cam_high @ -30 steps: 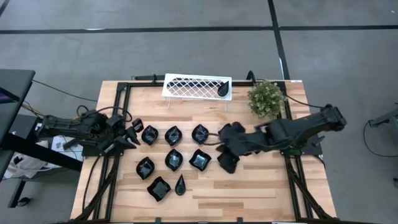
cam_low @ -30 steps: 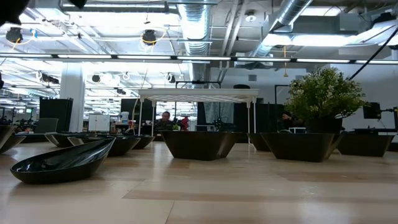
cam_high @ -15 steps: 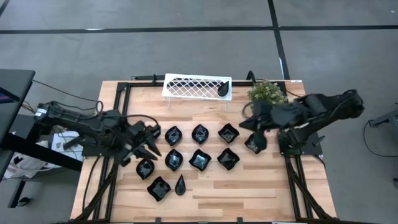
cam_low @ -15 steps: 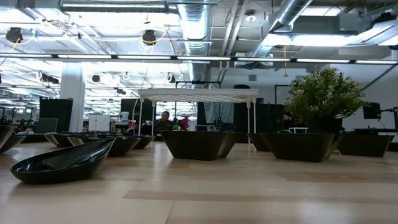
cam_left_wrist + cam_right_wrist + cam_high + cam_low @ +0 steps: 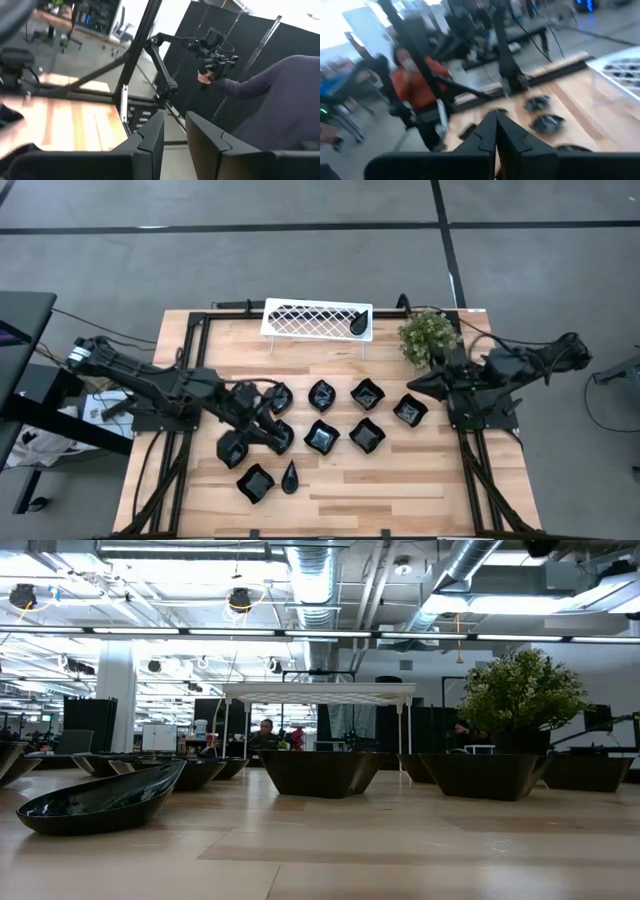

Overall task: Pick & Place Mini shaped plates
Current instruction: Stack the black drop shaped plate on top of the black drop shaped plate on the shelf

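Note:
I should tilt my left gripper's open fingers down and swing them over to the teardrop (image 5: 290, 478) before I grip, because they are pointing level past the table's edge (image 5: 122, 131).
Several glossy black mini shaped plates lie flat in rows on the wooden table (image 5: 400, 480), among them a square one (image 5: 322, 436) and a teardrop (image 5: 290, 476). The low view shows the teardrop (image 5: 100, 800) nearest. One more plate (image 5: 358, 325) lies on the white rack (image 5: 315, 318). My left gripper (image 5: 272, 423) reaches in from the left and hovers over the left plates, hiding some. Its fingers (image 5: 175, 125) stand open with nothing between them. My right gripper (image 5: 412, 385) is shut (image 5: 496, 120), drawn back near the right edge and pointing level toward the left.
A small green plant (image 5: 430, 337) stands at the far right corner, beside the right arm. Black frame rails (image 5: 190, 380) run along the table's sides. A person (image 5: 260, 95) holding a leader arm stands at the table's near side. The near strip of the table holds no plates.
My left gripper has swung from the table's left edge toward the right, rising a little, and now hangs over the left plates. My right gripper has pulled back from the middle plates toward the right edge and tipped up to level. The plates have stayed in place.

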You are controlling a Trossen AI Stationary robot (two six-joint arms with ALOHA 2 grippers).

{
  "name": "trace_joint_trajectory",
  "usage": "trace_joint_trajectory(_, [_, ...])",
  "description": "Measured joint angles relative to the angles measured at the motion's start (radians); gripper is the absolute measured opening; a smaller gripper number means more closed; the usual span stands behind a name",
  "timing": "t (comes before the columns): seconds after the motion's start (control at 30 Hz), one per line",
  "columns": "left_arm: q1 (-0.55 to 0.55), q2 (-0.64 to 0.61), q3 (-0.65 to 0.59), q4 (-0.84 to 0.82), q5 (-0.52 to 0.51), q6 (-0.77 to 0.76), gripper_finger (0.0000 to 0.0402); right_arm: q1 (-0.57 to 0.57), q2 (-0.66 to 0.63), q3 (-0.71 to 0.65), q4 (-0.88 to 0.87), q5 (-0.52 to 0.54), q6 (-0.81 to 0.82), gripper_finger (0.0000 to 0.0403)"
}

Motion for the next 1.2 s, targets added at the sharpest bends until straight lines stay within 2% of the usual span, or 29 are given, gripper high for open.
trace_joint_trajectory(0.17, [-0.017,0.09,0.051,-0.057,-0.005,-0.089,0.0082,0.004,-0.091,-0.178,0.224,0.001,-0.032,0.0001])
trace_joint_trajectory(0.3, [-0.014,0.155,0.056,-0.103,-0.005,-0.192,0.0082,0.004,-0.137,-0.283,0.407,0.001,-0.122,0.0001])
trace_joint_trajectory(0.4, [-0.01,0.203,0.052,-0.115,-0.005,-0.268,0.0082,0.004,-0.159,-0.329,0.464,0.001,-0.154,0.0001])
trace_joint_trajectory(0.57, [-0.013,0.243,0.043,-0.11,-0.005,-0.29,0.0082,0.004,-0.178,-0.339,0.449,0.001,-0.154,0.0001])
trace_joint_trajectory(0.77, [-0.012,0.232,0.041,-0.106,-0.007,-0.289,0.0082,0.004,-0.174,-0.34,0.434,0.003,-0.151,0.0001])
trace_joint_trajectory(0.87, [-0.013,0.217,0.042,-0.061,-0.077,-0.295,0.0082,0.004,-0.175,-0.34,0.435,0.003,-0.106,0.0001])
trace_joint_trajectory(0.97, [-0.011,0.201,0.042,-0.051,-0.147,-0.342,0.0082,0.004,-0.176,-0.34,0.43,0.003,-0.102,0.0001])
trace_joint_trajectory(1.07, [-0.012,0.194,0.042,-0.053,-0.15,-0.406,0.0082,0.004,-0.177,-0.34,0.391,0.0,-0.103,0.0001])
trace_joint_trajectory(1.2, [-0.033,0.194,0.042,-0.077,-0.148,-0.54,0.0082,0.004,-0.204,-0.341,0.379,-0.075,-0.104,0.0001])
